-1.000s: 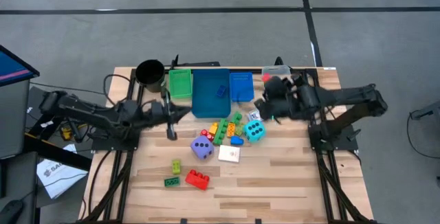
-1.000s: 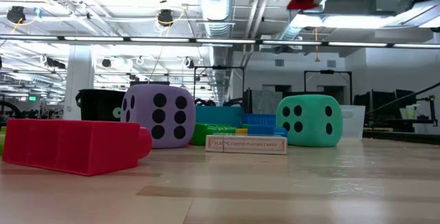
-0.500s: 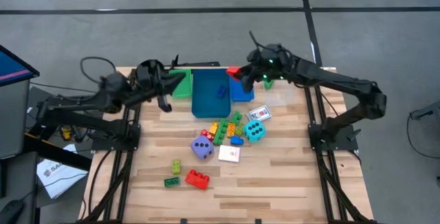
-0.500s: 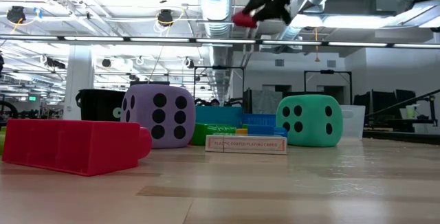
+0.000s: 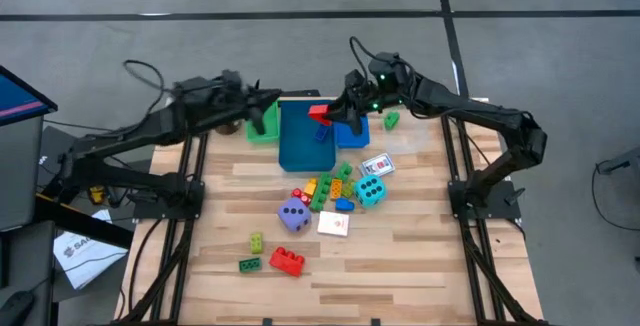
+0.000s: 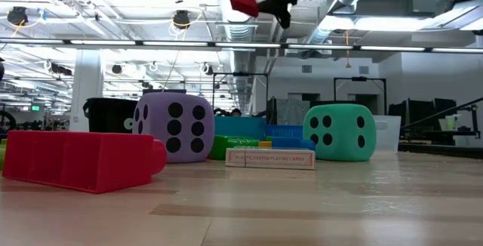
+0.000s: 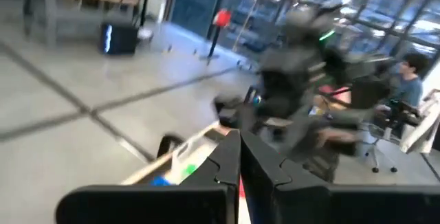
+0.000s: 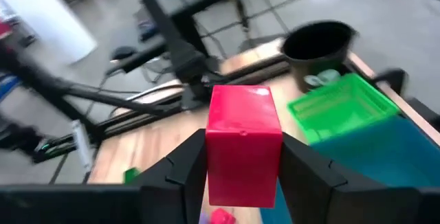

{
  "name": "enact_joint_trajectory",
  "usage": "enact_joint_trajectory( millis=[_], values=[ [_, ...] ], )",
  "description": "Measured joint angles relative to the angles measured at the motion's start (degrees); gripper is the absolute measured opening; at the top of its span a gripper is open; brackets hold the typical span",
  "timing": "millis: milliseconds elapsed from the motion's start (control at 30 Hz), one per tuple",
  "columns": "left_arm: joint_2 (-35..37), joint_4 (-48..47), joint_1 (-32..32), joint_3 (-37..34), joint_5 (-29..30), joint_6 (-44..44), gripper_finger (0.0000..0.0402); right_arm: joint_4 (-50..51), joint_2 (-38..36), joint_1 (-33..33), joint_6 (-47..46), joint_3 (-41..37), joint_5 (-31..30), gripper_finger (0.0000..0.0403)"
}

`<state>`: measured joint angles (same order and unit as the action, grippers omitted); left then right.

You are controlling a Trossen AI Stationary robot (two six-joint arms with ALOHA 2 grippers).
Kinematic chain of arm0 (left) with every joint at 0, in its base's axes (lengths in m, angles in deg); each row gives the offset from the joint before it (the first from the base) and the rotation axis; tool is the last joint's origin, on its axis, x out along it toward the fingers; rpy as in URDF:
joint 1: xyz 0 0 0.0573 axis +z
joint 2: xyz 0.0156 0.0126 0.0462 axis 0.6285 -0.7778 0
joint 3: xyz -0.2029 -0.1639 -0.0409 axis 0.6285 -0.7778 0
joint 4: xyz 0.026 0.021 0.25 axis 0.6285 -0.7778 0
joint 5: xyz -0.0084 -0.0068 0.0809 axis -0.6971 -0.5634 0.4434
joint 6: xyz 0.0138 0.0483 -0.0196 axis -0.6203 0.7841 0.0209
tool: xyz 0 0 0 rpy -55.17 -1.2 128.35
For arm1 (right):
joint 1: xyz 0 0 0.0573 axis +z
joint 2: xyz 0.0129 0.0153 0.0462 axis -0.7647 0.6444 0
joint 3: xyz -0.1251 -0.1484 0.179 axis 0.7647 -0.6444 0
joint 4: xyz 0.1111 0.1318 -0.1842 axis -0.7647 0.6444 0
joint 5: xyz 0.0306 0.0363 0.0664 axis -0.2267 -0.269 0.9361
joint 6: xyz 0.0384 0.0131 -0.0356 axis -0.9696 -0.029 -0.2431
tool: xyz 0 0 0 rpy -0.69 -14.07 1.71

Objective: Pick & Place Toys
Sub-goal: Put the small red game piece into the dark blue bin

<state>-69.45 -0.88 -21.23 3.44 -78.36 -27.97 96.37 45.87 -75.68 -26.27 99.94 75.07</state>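
I should hold the red brick over the large blue tray point(image 5: 301, 146) with my right gripper for my left gripper to take, because the red brick's loose end point(image 5: 315, 112) faces my closed left gripper.
My right gripper point(image 5: 328, 116) is shut on a red brick point(image 5: 319, 113), high above the far end of the large blue tray point(image 5: 300, 148); the brick also shows in the low view point(image 6: 244, 4). My left gripper point(image 5: 268, 104) hovers shut and empty over the green tray point(image 5: 262, 129). On the table lie a purple dice point(image 5: 293, 215), a teal dice point(image 5: 370, 191), two white cards point(image 5: 333, 225), a cluster of small bricks point(image 5: 330, 188), a red brick point(image 5: 287, 260) and a green brick point(image 5: 250, 264). A blue brick point(image 5: 323, 133) lies in the large blue tray. My right gripper pinches the red brick's two opposite sides point(image 8: 213, 162) between its two fingers point(image 8: 306, 169). The fingers come from the table's right, roughly level. The brick is lifted clear, high above the trays.
A small blue tray point(image 5: 350, 131) stands right of the large one. A black cup point(image 8: 320, 42) stands at the far left beside the green tray, under my left arm. A small green brick point(image 5: 390, 119) lies at the far right. The near half of the table is mostly bare wood.
My right gripper has gone level toward the table's left with the red brick, from the far right to above the large blue tray. My left gripper has risen and gone toward the far edge and to the right, to above the green tray.
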Motion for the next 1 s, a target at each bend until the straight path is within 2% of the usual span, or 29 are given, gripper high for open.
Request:
enact_joint_trajectory(
  millis=[100, 200, 333, 500, 667, 800, 1000],
  values=[
    [-4.1, -0.1, 2.4, -0.1, -4.7, -9.8, 0.0008, 1.9, -0.1, -0.5, 2.4, 1.2, 3.3, 0.0146],
    [-7.1, 1.4, 5.5, -0.1, -13.6, -20.5, 0.0036, 6.8, -0.8, -0.9, 7.5, 2.4, 4.2, 0.0146],
    [-8.4, 3.1, 9.4, -0.1, -24.0, -32.3, 0.0102, 12.7, -1.8, -1.9, 10.9, 3.8, 4.2, 0.0149],
    [-8.3, 3.7, 14.3, 0.0, -30.6, -42.1, 0.0195, 14.3, -2.7, -2.6, 10.9, 4.0, 1.9, 0.0147],
    [-8.4, 3.9, 16.9, -0.1, -42.7, -48.4, 0.0264, 14.5, -2.8, -1.3, 9.6, 4.0, 0.8, 0.0149],
    [-8.6, 3.7, 16.6, -0.1, -45.2, -49.0, 0.0291, 14.5, -2.8, 1.0, 9.4, 4.0, -1.9, 0.0154],
    [-9.0, 3.7, 16.3, -0.1, -44.8, -49.0, 0.0298, 14.5, -2.8, 3.1, 8.7, 4.0, -2.3, 0.0148]
  ],
)
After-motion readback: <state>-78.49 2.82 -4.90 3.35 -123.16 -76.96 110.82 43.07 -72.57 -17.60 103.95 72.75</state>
